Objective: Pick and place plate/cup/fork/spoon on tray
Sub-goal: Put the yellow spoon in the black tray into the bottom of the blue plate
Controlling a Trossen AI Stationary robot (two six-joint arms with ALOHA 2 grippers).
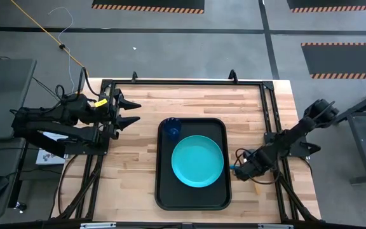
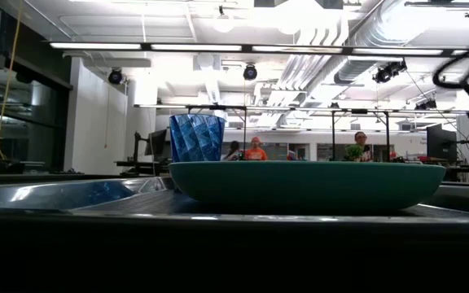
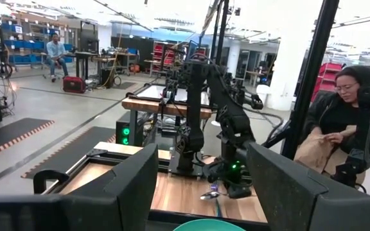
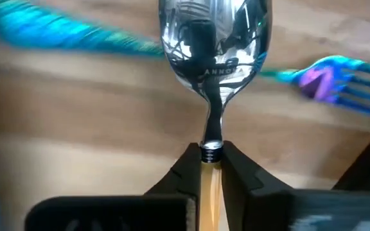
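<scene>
My right fingers have the spoon's handle (image 4: pixel 210 196) back along them, bowl foremost, so I'll raise the spoon over the tray (image 1: pixel 199 126) and take its handle with my left gripper.
The black tray (image 1: pixel 164 191) lies in the middle of the table. The teal plate (image 1: pixel 197 161) rests in it, and the dark-blue cup (image 1: pixel 172 130) stands upright in its far left corner; both show in the low view, plate (image 2: pixel 308 185) and cup (image 2: pixel 196 137). My right gripper (image 1: pixel 239 166) is low, just right of the tray, shut on the spoon (image 4: pixel 214 38). The teal fork (image 4: pixel 339 80) lies on the wood under the spoon's bowl. My left gripper (image 1: pixel 135 112) is open and empty, left of the tray. My right gripper pinches the spoon's orange-tan handle (image 4: pixel 209 183) between its two fingers, at the end next to the silver neck. The fingers lie along the handle. The silver bowl (image 4: pixel 214 35) sticks out past the fingertips, over the fork. I cannot tell whether it is clear of the table.
Black frame rails run along the table's left (image 1: pixel 100 152), far (image 1: pixel 183 83) and right (image 1: pixel 273 127) sides. Bare wood (image 1: pixel 132 178) lies between the tray and the left rail. A seated person (image 3: pixel 339 122) is beyond the table's right side.
</scene>
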